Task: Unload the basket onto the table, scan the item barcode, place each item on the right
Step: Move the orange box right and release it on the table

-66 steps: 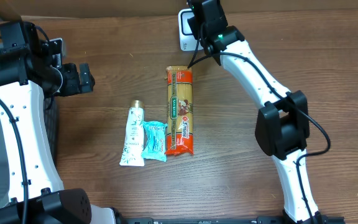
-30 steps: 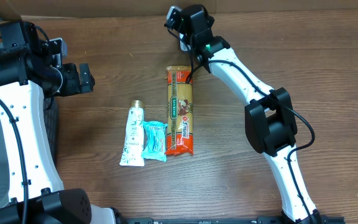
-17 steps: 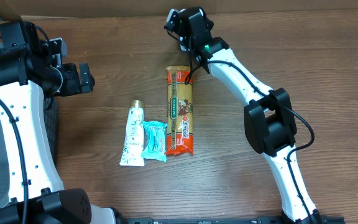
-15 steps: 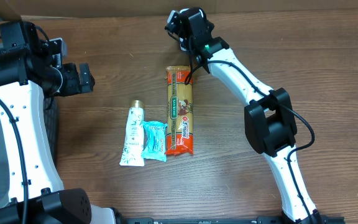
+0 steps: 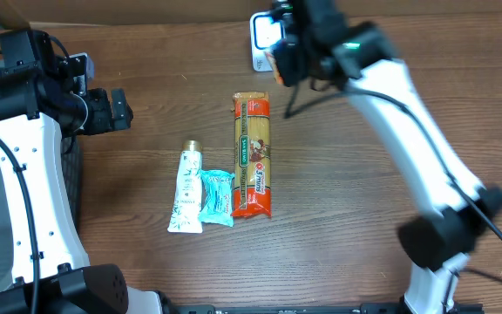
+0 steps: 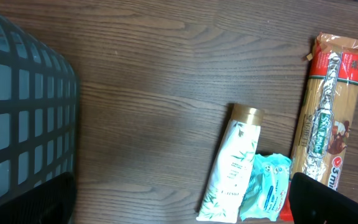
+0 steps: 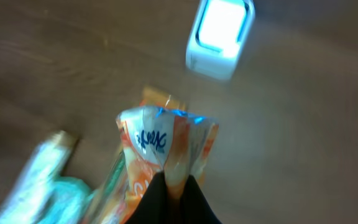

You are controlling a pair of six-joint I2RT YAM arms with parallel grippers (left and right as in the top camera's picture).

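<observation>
My right gripper should keep moving the snack packet (image 7: pixel 159 146) away from the scanner and let it go beside the pasta packet, where there is clear tabletop (image 5: pixel 360 164) for it.
My right gripper (image 7: pixel 174 186) is shut on the lower edge of an orange and white snack packet (image 7: pixel 166 143), which hangs in the air and looks blurred. The white barcode scanner (image 7: pixel 220 37) lies on the table beyond the packet, its face lit. From overhead the right gripper (image 5: pixel 288 54) hovers just right of the scanner (image 5: pixel 261 37) at the table's back edge. My left gripper (image 5: pixel 117 109) stands open at the far left, with nothing between its fingers (image 6: pixel 23 202).
A long pasta packet (image 5: pixel 253 157), a white tube (image 5: pixel 186 187) and a small teal packet (image 5: pixel 217 198) lie side by side mid-table. A dark mesh basket (image 6: pixel 17 112) stands at the left edge.
The right arm has swung fast to the right, carrying the packet from over the scanner to just beside it. The left arm has not moved.
</observation>
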